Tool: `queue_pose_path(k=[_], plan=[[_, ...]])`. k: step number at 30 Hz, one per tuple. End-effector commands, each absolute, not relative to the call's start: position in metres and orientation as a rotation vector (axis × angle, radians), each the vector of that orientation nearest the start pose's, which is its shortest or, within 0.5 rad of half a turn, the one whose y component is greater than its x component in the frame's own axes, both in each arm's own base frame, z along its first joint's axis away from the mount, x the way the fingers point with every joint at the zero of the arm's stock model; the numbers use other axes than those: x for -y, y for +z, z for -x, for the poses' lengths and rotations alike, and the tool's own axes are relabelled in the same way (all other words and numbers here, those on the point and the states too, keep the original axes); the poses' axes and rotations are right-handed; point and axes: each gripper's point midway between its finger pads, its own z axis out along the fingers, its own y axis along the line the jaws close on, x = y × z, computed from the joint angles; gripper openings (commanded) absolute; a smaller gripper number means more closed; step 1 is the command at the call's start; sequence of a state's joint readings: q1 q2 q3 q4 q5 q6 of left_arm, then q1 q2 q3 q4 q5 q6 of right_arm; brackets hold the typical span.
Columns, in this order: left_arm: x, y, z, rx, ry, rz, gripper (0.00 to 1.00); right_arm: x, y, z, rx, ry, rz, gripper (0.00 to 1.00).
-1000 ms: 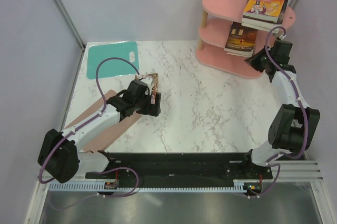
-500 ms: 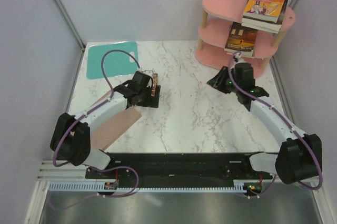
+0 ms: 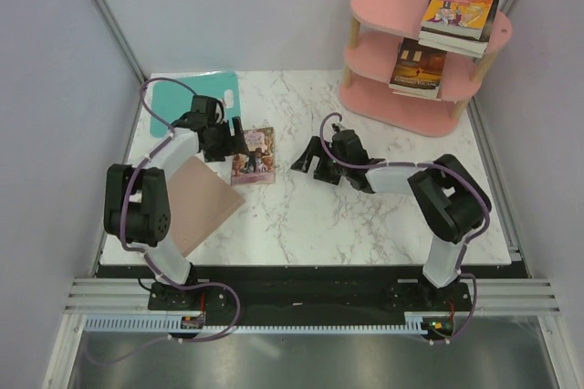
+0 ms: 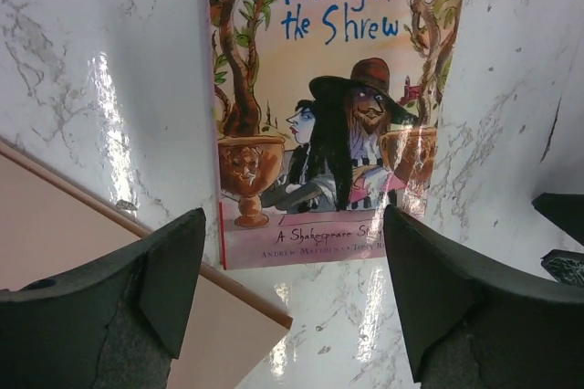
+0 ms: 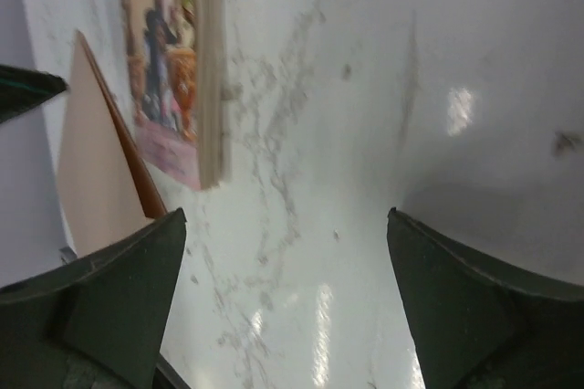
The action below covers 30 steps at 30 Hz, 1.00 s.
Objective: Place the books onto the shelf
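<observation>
My left gripper should hold the book's spine (image 4: 220, 197) while my right gripper takes the book's page edge, because the pink-covered book (image 3: 255, 157) is lying flat, far away from the shelf.
A pink-covered book, "The Taming of the Shrew" (image 3: 253, 154) (image 4: 319, 106), lies flat on the marble table. My left gripper (image 3: 230, 142) (image 4: 292, 270) sits just left of it, open and holding nothing, with the book's near edge just beyond its fingertips. My right gripper (image 3: 306, 159) (image 5: 287, 289) is low over the table to the book's right, open and empty, facing the page edge of the book (image 5: 178, 69). On the pink shelf (image 3: 383, 5) a Roald Dahl book (image 3: 461, 4) rests on the top board and a dark book (image 3: 420, 69) on the middle board.
A teal mat (image 3: 178, 106) lies at the back left, partly under my left arm. A brown cardboard sheet (image 3: 196, 211) (image 4: 64, 243) (image 5: 96, 161) lies front left, one corner near the book. Grey walls close in the table on the left, back and right.
My left arm has drawn back to the left, uncovering the book on the table. My right arm has swung from the shelf to the table's middle and its jaws have opened.
</observation>
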State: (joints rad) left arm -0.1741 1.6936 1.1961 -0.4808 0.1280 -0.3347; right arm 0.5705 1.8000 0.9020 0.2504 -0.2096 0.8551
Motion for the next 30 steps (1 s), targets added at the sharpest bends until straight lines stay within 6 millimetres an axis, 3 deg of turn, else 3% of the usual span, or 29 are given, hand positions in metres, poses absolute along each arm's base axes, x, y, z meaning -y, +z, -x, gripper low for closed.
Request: queue_pose_path(k=[1,6,7,14,19,25,30], plan=[[0.106,0.083,-0.399,-2.548,-0.624,0.23,0.86,-0.353,0.095,-0.382,-2.174,1.249,-0.203,0.98],[0.098,0.064,-0.398,-2.543,-0.77,0.292,0.87,-0.38,0.094,-0.394,-2.14,1.364,-0.21,0.98],[0.097,0.06,-0.399,-2.548,-0.771,0.292,0.87,-0.382,0.082,-0.395,-2.161,1.37,-0.233,0.98],[0.104,0.026,-0.396,-2.632,-0.847,0.362,0.84,-0.404,0.059,-0.392,-2.213,1.409,-0.267,0.98],[0.106,0.023,-0.395,-2.643,-0.854,0.375,0.78,-0.415,0.056,-0.392,-2.222,1.43,-0.258,0.94],[0.117,0.036,-0.397,-2.613,-0.962,0.326,0.69,-0.423,0.062,-0.393,-2.213,1.465,-0.245,0.78],[0.119,0.051,-0.396,-2.578,-0.981,0.287,0.68,-0.425,0.064,-0.392,-2.216,1.483,-0.254,0.3]])
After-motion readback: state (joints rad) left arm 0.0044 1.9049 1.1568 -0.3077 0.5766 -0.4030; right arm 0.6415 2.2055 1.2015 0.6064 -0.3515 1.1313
